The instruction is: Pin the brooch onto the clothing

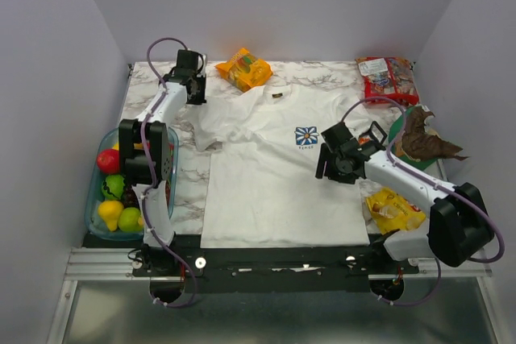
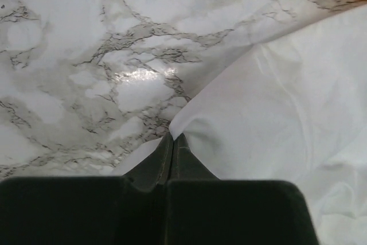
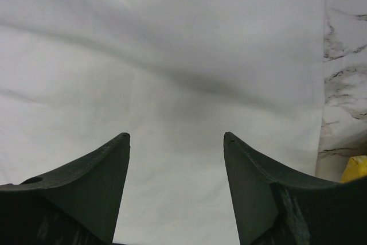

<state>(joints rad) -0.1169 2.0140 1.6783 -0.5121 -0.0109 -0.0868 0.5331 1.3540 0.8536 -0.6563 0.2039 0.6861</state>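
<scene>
My left gripper goes on pulling the sleeve until it lies flat and then lets go, because it is pinching the sleeve's edge (image 2: 184,121) and the marble (image 1: 145,78) beyond is clear.
The clothing, a white T-shirt (image 1: 266,183) with a blue-and-white daisy print (image 1: 305,136), lies flat on the marble table. My left gripper (image 1: 193,99) is at the shirt's far left sleeve. In the left wrist view its jaws (image 2: 173,136) are shut, pinching the sleeve's edge (image 2: 275,113). Over the shirt's right side, near the sleeve, my right gripper (image 1: 322,170) is open. The right wrist view shows its gripper (image 3: 176,136) above bare white cloth (image 3: 172,55) with nothing between the fingers. A tiny orange-red speck (image 1: 365,142) beside the right wrist may be the brooch; too small to tell.
An orange snack bag (image 1: 243,68) lies by the collar and a red packet (image 1: 388,76) at the far right. A green plate (image 1: 401,130) with a brown thing, a yellow bag (image 1: 393,209), and a blue bin of fruit (image 1: 94,213) flank the shirt.
</scene>
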